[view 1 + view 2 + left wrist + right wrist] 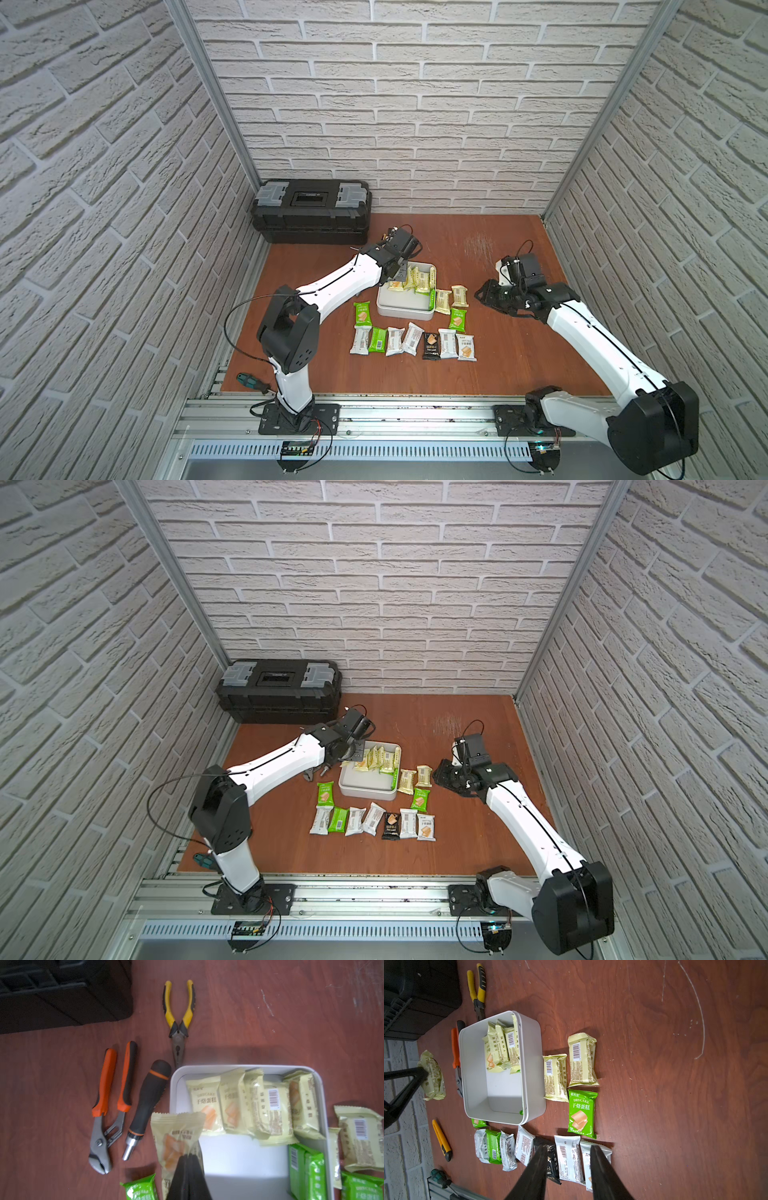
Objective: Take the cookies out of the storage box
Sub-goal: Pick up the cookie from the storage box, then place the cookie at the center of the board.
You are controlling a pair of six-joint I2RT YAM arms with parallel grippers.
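The held packet [432, 1078] is clear of the storage box's rim, so the robot's left gripper keeps moving to the open table [304, 802] in front of the orange pliers and lets go there.
My left gripper [188, 1156] is shut on one end of a pale yellow cookie packet [176, 1138], lifted over the left rim of the white storage box [405, 312]. In both top views that packet [360, 764] hangs at the box's far left corner. Several pale yellow cookies [249, 1103] stand on edge along the box's far wall, with green ones [305, 1169] at its right side. A row of white, green and one black packet [411, 340] lies in front of the box, and more packets [451, 299] lie to its right. My right gripper [569, 1148] is open with nothing between its fingers, right of the box.
A black toolbox [311, 210] stands at the back left. Yellow pliers [179, 1014] lie behind the box's far left corner; orange pliers [110, 1101] and a black driver handle [145, 1105] lie left of the box. A yellow utility knife [442, 1140] and a green screwdriver [249, 381] lie near the front left.
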